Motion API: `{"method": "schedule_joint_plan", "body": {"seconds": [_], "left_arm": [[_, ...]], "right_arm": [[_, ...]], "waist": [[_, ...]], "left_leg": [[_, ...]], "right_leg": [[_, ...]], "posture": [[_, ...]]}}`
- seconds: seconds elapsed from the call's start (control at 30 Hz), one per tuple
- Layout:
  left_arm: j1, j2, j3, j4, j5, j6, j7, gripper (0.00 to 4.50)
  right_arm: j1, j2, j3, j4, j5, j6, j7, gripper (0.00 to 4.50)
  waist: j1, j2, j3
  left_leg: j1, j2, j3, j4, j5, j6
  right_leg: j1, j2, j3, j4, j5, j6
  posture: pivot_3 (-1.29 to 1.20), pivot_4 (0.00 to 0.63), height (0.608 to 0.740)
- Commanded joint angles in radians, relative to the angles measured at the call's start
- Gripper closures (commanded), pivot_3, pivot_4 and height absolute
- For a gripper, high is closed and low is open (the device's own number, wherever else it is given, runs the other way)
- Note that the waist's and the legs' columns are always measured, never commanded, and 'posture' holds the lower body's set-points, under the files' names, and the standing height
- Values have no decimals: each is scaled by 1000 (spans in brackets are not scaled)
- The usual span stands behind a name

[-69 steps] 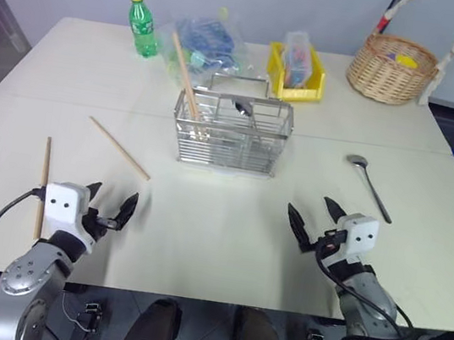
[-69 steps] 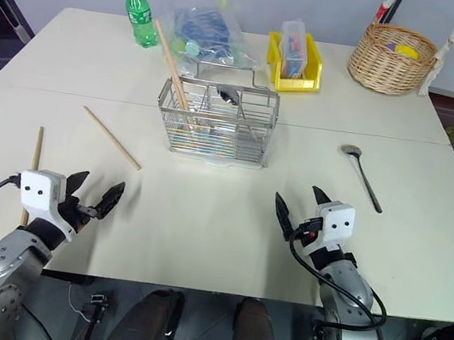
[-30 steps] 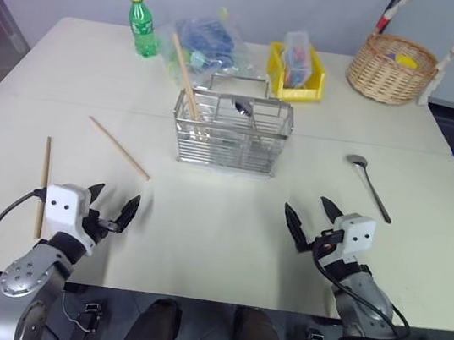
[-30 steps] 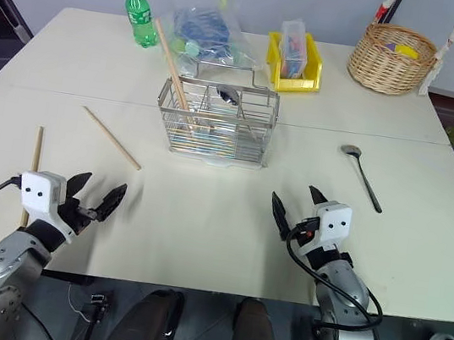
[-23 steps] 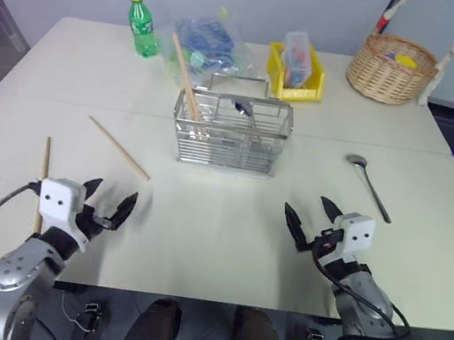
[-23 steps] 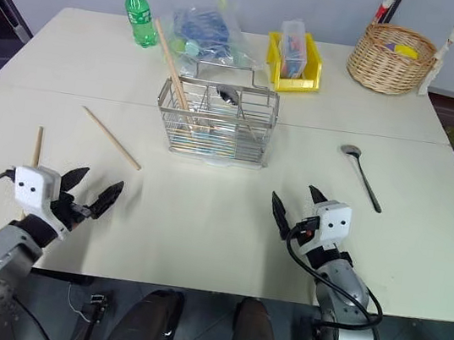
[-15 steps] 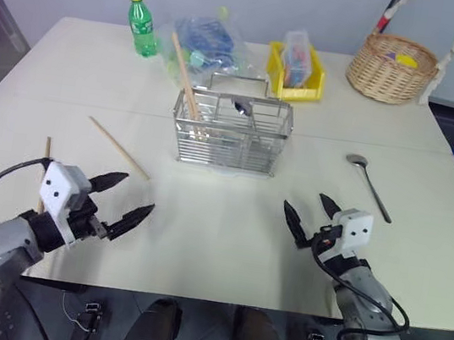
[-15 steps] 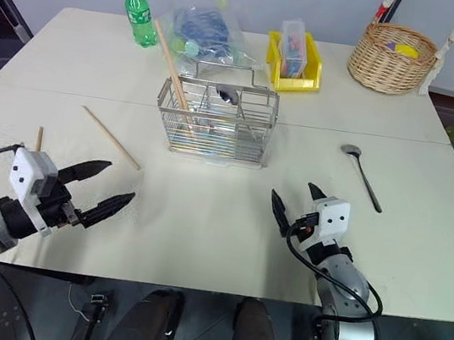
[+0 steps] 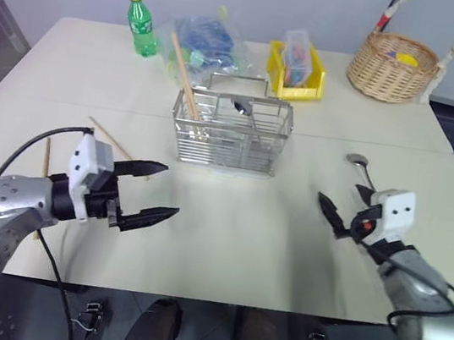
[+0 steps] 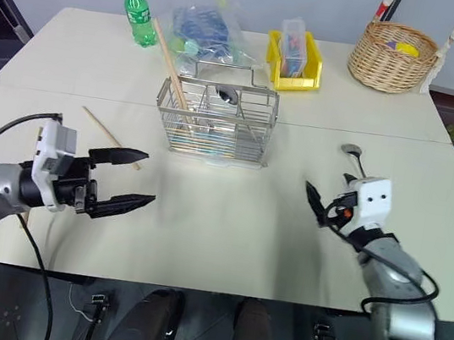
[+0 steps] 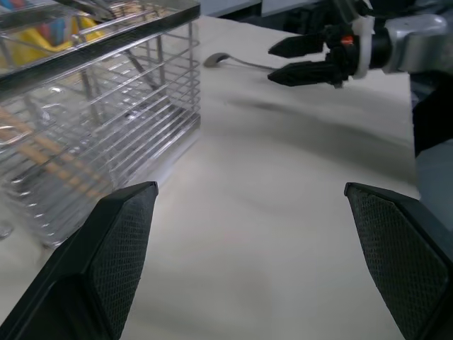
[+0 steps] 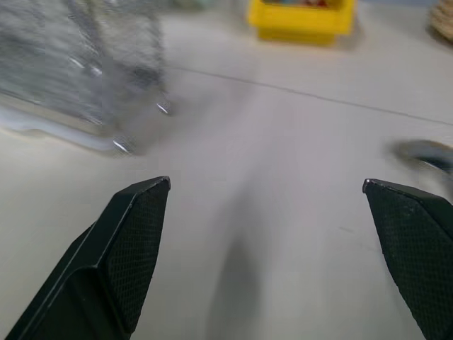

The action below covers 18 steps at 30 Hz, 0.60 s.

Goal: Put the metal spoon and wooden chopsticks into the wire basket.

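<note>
A spoon bowl (image 9: 242,106) already shows above the wire basket's rim, so the metal spoon (image 9: 357,159) should keep its bowl there too when I lower it in handle first.
The wire basket (image 9: 231,133) stands mid-table with two wooden chopsticks (image 9: 184,76) leaning in it beside a spoon bowl (image 9: 241,106). A third chopstick (image 9: 103,129) lies on the table left of the basket, partly hidden behind my left gripper (image 9: 160,190). A fourth chopstick (image 9: 45,162) lies further left. The metal spoon (image 9: 357,161) lies right of the basket, just beyond my right gripper (image 9: 340,197), which covers most of its handle. Both grippers hover open above the table, holding nothing. The left wrist view shows the basket (image 11: 92,106), the spoon (image 11: 228,60) and the right gripper (image 11: 283,60).
At the back stand a green bottle (image 9: 143,25), a clear plastic bag (image 9: 208,39), a yellow bin (image 9: 296,71) and a wicker basket (image 9: 393,68). Bare table lies between the grippers and in front of the wire basket.
My left arm rose and swung inward, its gripper now pointing across the table to the right. My right gripper moved right and up, close to the spoon. Both stayed open.
</note>
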Motion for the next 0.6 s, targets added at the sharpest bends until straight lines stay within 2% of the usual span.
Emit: {"method": "schedule_joint_plan", "body": {"seconds": [0.03,0.17,0.33,0.6], "left_arm": [[-30,-19,-17,6,-2,-12,-8,54],[-63,-41,-35,26,6,-16,-6,54],[-90,-72,-41,34,3,-5,5,54],[-89,-88,-50,33,5,-6,6,54]], "right_arm": [[-76,-79,-80,18,40,126,-6,0],[-171,-151,-98,133,51,229,14,0],[-311,-212,-55,350,22,264,65,0],[-520,-264,78,737,-82,171,195,0]], "waist": [[-1,0,0],[1,0,0],[-2,0,0],[-3,0,0]], "left_leg": [[0,0,0,0,0,0],[0,0,0,0,0,0],[0,0,1,1,-1,1],[0,0,2,1,-1,2]], "right_leg": [[0,0,0,0,0,0],[0,0,0,0,0,0],[0,0,0,0,0,0],[0,0,0,-1,1,1]], "posture": [[0,150,740],[0,150,740],[0,150,740],[0,150,740]]}}
